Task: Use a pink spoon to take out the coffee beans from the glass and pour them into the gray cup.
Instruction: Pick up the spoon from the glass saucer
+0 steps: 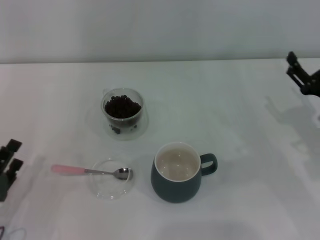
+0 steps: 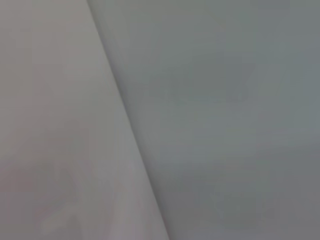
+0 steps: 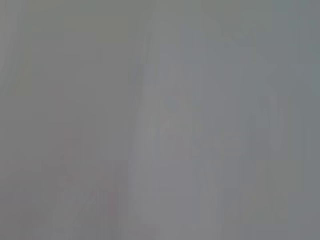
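I expect the glass (image 1: 123, 111) to slide a little when I push the pink spoon into the coffee beans, because open table (image 1: 162, 117) surrounds it.
The pink spoon (image 1: 85, 171) lies flat at the front left, its pale pink handle pointing left and its metal bowl resting on a shallow clear dish (image 1: 107, 191). The glass (image 1: 123, 116) stands behind it, holding a heap of dark coffee beans (image 1: 122, 106). The gray cup (image 1: 176, 174) stands at the front centre with its handle to the right; its cream inside is empty. My left gripper (image 1: 15, 154) is open at the left edge, left of the spoon handle. My right gripper (image 1: 291, 64) is open at the far right, well away from everything. Both wrist views show only blank surface.
The white table (image 1: 240, 120) reaches to a pale wall at the back. The dish sits just left of the gray cup, with a narrow gap between them.
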Motion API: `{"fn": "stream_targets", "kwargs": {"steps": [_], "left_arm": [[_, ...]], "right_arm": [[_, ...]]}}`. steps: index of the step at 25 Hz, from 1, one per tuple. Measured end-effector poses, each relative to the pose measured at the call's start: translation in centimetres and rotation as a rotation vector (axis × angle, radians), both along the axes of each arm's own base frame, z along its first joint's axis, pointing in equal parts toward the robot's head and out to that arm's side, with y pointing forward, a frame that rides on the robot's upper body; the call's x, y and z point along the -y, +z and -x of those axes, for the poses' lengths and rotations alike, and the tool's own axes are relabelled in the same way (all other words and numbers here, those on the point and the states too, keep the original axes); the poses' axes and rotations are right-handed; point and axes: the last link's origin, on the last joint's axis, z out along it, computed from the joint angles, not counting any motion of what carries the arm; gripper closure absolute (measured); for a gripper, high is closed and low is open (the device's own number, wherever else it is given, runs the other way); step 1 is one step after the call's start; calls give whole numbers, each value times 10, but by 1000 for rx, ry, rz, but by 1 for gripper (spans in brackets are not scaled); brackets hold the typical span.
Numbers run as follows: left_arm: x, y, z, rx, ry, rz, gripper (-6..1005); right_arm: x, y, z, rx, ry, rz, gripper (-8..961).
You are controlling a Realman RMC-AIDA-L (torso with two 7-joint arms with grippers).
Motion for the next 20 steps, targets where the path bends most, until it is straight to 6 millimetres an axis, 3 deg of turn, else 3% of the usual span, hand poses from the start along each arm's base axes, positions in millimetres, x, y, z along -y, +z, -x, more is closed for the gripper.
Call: {"fn": "stream_targets", "kwargs": {"steps": [20], "left_arm": [[2, -37, -14, -9, 6, 120, 201]], "right_arm": [[-5, -8, 7, -23, 3, 25, 92]]}}
